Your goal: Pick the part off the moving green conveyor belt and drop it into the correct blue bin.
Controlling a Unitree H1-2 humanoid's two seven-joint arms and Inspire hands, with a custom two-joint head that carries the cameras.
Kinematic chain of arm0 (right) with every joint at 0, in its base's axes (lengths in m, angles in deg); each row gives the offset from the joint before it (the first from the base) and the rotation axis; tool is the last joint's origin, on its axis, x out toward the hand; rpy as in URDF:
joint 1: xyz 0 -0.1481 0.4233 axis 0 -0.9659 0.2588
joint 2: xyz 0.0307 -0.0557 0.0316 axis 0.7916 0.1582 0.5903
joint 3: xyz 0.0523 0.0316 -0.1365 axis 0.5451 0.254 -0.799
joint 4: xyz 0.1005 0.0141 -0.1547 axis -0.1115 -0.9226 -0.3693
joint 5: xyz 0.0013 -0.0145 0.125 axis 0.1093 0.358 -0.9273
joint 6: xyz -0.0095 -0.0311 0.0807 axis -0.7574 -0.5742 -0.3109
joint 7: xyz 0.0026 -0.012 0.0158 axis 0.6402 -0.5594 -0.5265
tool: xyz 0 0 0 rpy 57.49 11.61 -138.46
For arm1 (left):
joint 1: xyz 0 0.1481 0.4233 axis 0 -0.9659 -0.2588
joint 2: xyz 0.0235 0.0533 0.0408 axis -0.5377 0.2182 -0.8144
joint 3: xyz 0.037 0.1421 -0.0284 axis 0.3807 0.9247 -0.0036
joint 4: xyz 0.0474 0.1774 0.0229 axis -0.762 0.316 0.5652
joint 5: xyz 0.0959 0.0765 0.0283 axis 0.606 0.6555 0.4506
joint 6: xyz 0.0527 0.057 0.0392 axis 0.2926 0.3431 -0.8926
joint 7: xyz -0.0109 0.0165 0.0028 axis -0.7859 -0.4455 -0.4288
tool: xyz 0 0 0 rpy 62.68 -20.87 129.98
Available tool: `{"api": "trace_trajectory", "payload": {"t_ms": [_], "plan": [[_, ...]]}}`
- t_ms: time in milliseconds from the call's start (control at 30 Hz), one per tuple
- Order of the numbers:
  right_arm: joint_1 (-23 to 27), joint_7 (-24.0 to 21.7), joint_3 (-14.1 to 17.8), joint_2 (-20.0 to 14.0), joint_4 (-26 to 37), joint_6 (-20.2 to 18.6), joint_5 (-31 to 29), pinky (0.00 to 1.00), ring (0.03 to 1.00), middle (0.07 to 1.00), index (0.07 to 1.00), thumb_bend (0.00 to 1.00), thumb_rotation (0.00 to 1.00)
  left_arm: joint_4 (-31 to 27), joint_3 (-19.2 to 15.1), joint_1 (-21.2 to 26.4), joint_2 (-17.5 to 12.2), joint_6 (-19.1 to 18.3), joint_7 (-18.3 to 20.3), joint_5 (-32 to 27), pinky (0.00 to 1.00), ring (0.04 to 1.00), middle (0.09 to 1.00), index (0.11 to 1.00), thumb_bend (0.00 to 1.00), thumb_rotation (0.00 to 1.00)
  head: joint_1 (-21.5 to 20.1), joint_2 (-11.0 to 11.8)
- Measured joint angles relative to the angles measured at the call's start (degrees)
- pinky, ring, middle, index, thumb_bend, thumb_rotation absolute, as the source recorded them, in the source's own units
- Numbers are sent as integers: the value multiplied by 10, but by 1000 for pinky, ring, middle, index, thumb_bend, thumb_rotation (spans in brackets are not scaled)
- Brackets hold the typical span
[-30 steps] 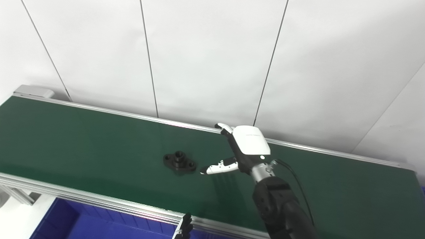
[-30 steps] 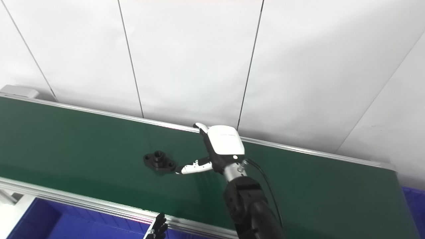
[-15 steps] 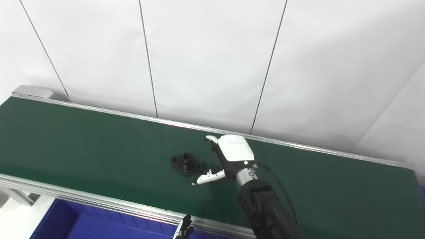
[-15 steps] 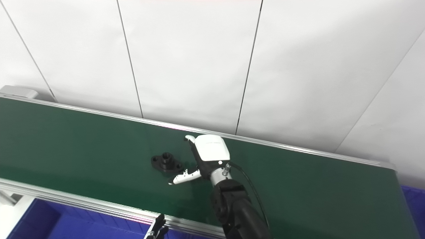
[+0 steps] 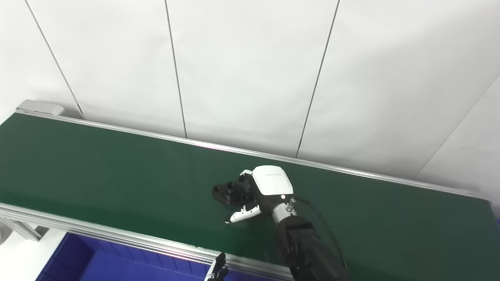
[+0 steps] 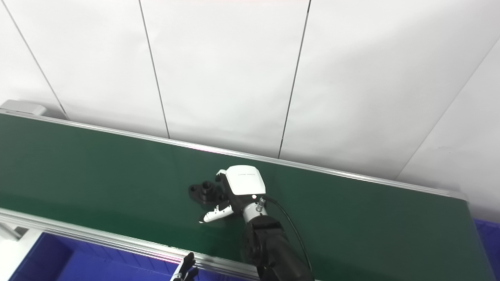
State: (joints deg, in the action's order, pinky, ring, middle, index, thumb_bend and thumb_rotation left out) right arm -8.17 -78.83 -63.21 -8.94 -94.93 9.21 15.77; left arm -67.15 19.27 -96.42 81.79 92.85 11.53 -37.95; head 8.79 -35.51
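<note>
The blue bin will show through the black flanged part when I carry it, because the raised round collar has a dark open hole.
A black flanged part with a raised round collar lies on the green conveyor belt. My right hand rests low on the belt, right against the part's right side. Its fingers curl down behind the part, and its thumb points out in front of it, a little apart from it. The hand is open around the part, which sits on the belt. Of my left hand only dark fingertips show at the bottom edge.
An aluminium rail runs along the belt's near edge, with a blue bin below it at the bottom left. Another blue bin's corner shows at the far right. White wall panels stand behind the belt.
The part has ridden the belt rightward up to my right hand. That hand has dropped lower and come left, its fingers curling over beside the part.
</note>
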Motion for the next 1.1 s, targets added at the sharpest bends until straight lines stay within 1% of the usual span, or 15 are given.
{"api": "trace_trajectory", "payload": {"t_ms": [67, 100, 200, 233, 300, 367, 433, 567, 833, 967, 1100], "plan": [[0, 9, -7, 0, -7, 0, -1, 177, 252, 378, 690, 808, 525, -1, 0, 0, 0, -1, -1, 2, 940, 948, 1000, 1000, 528, 864, 5, -1], [0, 15, -10, 1, -9, 0, -1, 171, 241, 359, 669, 753, 497, -1, 1, 0, 0, -1, -1, 3, 942, 951, 1000, 1000, 514, 858, 6, -2], [0, 38, -18, 3, -20, 7, -4, 167, 230, 334, 618, 658, 427, -2, 2, -1, 0, -1, -2, 3, 965, 960, 1000, 1000, 499, 834, 6, -5], [0, 44, -22, 3, -23, 10, -5, 138, 197, 290, 534, 557, 241, -3, 3, -2, -1, -2, -2, 2, 975, 967, 1000, 1000, 500, 842, 7, -5], [0, 63, -27, 3, -23, 16, -7, 98, 152, 234, 497, 518, 150, -6, 4, -4, -2, -3, -1, 1, 980, 969, 1000, 1000, 511, 840, 7, -7], [0, 87, -32, 3, -25, 19, -9, 84, 139, 219, 492, 515, 134, -8, 7, -6, -3, -8, -1, 1, 970, 963, 1000, 1000, 523, 838, 8, -8], [0, 102, -36, 6, -25, 19, -9, 73, 129, 210, 489, 514, 123, -9, 7, -7, -3, -12, -2, 1, 964, 959, 1000, 1000, 528, 837, 8, -9], [0, 121, -44, 10, -27, 11, 4, 64, 126, 217, 487, 518, 119, -10, 8, -7, -4, -14, -2, 2, 945, 953, 1000, 1000, 489, 829, 8, -10], [0, 129, -44, 10, -27, -2, 14, 64, 126, 214, 487, 519, 120, -11, 9, -7, -5, -15, -2, 4, 946, 953, 1000, 1000, 498, 823, 6, -12], [0, 126, -45, 10, -26, -12, 19, 59, 123, 209, 485, 520, 120, -15, 10, -10, -5, -17, -2, 4, 954, 951, 1000, 1000, 494, 823, 5, -13], [-2, 121, -44, 8, -19, -15, 20, 63, 128, 219, 487, 518, 118, -20, 10, -13, -5, -17, -2, 4, 951, 951, 1000, 1000, 495, 829, -2, -17]]}}
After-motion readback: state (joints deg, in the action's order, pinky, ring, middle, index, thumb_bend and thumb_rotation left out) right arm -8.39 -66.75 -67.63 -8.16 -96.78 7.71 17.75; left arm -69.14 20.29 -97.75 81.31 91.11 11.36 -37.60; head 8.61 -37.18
